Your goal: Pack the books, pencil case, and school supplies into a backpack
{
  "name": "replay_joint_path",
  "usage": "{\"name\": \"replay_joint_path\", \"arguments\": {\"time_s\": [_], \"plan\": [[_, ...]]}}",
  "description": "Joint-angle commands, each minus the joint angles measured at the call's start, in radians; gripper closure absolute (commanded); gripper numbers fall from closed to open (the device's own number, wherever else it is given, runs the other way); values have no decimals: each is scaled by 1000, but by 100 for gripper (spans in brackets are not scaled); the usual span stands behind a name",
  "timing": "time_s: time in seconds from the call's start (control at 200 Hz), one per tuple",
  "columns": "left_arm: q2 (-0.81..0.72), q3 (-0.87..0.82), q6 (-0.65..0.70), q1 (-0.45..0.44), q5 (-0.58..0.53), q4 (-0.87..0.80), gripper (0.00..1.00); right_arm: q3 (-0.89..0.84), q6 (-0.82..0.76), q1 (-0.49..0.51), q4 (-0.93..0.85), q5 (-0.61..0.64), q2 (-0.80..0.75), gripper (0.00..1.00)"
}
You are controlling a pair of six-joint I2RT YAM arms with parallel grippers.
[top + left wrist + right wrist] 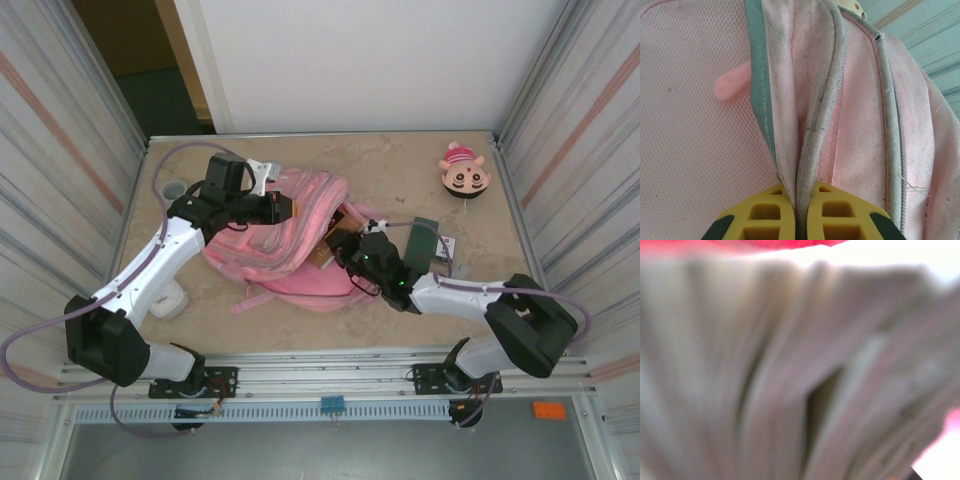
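The backpack's raised rim [319, 228] is clear of the brown book, so my right gripper keeps pushing the book into the backpack's opening [309, 273] until it sits inside, then lets go.
The pink backpack [285, 245] lies mid-table with its opening facing right. My left gripper [283, 208] is shut on the backpack's grey piped rim [812, 125], its yellow pads [765, 215] pinching the seam and holding it up. My right gripper [350, 247] is at the opening, shut on the brown-covered book [333, 238], which is partly inside. In the right wrist view the book's blurred page edges [790, 370] sit right against the lens. The dark green pencil case [424, 243] lies on the table beside the right arm, with a tiny pale item [447, 246] at its right side.
A round cartoon-face toy [464, 176] sits at the back right. A small grey cup [173, 188] stands at the back left. A white object [170, 301] lies by the left arm. Corrugated walls close in both sides.
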Motion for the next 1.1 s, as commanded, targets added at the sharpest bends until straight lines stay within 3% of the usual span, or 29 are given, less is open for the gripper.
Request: {"name": "replay_joint_path", "arguments": {"time_s": [0.0,0.466,0.616,0.712,0.927,1.097], "plan": [[-19,64,-11,9,74,97,100,80,19,12,136,39,56,100],[-21,66,-27,35,147,129,100,319,107,21,188,-3,439,100],[-21,60,-24,41,145,129,100,375,128,12,131,-19,525,94],[-15,61,-12,44,125,115,100,372,141,10,111,-30,550,84],[-6,48,33,45,40,67,100,313,100,0,-54,-16,456,42],[-4,28,53,50,-4,47,100,230,56,-3,-147,7,347,27]]}}
